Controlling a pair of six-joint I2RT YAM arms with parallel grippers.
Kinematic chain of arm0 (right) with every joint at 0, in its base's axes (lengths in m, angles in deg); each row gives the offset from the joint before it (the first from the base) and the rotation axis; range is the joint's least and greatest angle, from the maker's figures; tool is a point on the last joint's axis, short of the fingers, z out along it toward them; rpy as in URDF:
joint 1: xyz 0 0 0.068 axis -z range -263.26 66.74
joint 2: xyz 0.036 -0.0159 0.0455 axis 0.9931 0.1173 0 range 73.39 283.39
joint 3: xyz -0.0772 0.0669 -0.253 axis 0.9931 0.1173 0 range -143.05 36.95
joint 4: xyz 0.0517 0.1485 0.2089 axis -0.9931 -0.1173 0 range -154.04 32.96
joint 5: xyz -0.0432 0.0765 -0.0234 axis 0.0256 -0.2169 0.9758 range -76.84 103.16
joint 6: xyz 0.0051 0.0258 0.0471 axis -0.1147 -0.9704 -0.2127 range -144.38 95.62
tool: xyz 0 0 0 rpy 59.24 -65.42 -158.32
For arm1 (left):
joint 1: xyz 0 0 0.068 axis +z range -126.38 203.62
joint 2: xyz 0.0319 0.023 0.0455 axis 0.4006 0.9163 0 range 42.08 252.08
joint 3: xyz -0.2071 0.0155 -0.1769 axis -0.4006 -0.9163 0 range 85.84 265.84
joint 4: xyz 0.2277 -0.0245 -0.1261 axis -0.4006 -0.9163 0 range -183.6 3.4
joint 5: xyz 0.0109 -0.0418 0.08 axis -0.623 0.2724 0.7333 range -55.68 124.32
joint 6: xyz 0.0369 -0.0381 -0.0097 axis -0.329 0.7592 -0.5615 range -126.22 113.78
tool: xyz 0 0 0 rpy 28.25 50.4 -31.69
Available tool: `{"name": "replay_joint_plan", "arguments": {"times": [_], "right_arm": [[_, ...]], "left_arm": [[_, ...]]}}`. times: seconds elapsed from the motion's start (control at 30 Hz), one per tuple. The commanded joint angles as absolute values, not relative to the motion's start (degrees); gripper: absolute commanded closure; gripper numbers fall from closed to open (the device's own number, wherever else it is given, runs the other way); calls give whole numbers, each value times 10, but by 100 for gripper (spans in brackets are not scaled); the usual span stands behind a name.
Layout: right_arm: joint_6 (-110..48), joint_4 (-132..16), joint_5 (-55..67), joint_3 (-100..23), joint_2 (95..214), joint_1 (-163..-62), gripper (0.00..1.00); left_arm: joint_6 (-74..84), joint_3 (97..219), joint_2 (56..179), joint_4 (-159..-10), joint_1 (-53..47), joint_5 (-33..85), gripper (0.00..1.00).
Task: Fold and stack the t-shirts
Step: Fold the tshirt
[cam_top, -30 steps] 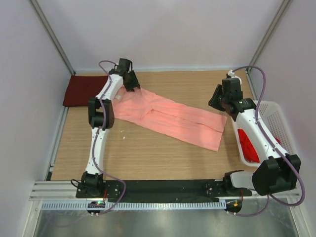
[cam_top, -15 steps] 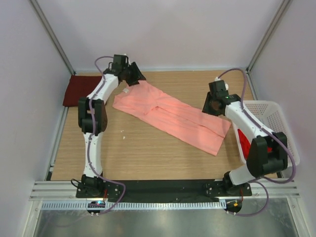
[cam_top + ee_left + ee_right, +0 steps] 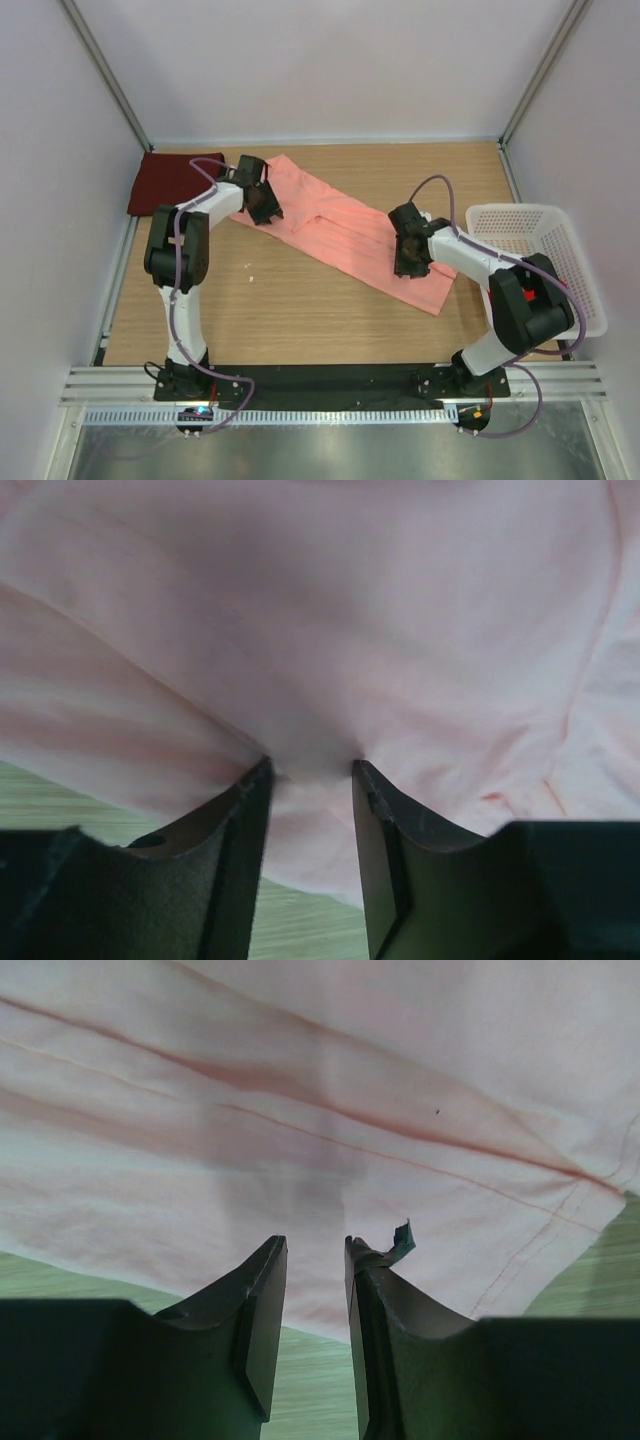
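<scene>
I can see that the salmon-pink t-shirt lies at a slant with its hem point(image 3: 442, 296) toward the basket. My right gripper should pull the hem toward the table's near edge before folding.
The salmon-pink t-shirt point(image 3: 340, 225) lies spread in a slant across the table, folded lengthwise into a long strip. My left gripper point(image 3: 262, 205) is down on its left end. In the left wrist view its jaws point(image 3: 310, 765) stand apart, tips pressed into the cloth point(image 3: 350, 610), wrinkles running to them. My right gripper point(image 3: 408, 258) is down over the shirt's right part. Its jaws point(image 3: 315, 1240) are apart with nothing between them, just above the flat cloth point(image 3: 300, 1090) near the near hem. The dark maroon t-shirt point(image 3: 165, 185) lies folded at the back left. Only a sliver of bright red shows behind my right elbow.
A white perforated basket point(image 3: 520, 210) stands at the right edge, partly covered by my right arm. A torn teal scrap point(image 3: 400, 1240) sticks up from the right gripper's right fingertip. Bare wooden table point(image 3: 300, 320) runs along the front. Walls close the back and sides.
My left gripper came from the back edge toward me onto the shirt's left end. My right gripper moved left and down onto the shirt. The shirt's left end shifted toward the back.
</scene>
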State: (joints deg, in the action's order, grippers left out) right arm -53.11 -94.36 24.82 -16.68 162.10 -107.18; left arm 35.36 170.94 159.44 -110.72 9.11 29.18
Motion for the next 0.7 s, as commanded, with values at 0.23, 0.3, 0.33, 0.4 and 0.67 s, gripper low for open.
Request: {"name": "replay_joint_plan", "arguments": {"times": [0.23,0.3,0.33,0.4,0.67], "right_arm": [[-636,-917,293,-107,1587,-1157,64],[-660,-928,295,-110,1578,-1178,64],[-681,-933,295,-111,1571,-1189,64],[-703,-941,296,-117,1551,-1223,64],[-698,-977,312,-167,1523,-1273,64]], "left_arm": [[354,1832,1718,-1175,95,379,61],[338,1871,1740,-1183,96,382,60],[321,1911,1752,-1187,96,379,59],[304,1946,1784,-1189,100,371,58],[263,2038,1815,-1187,130,219,55]]}}
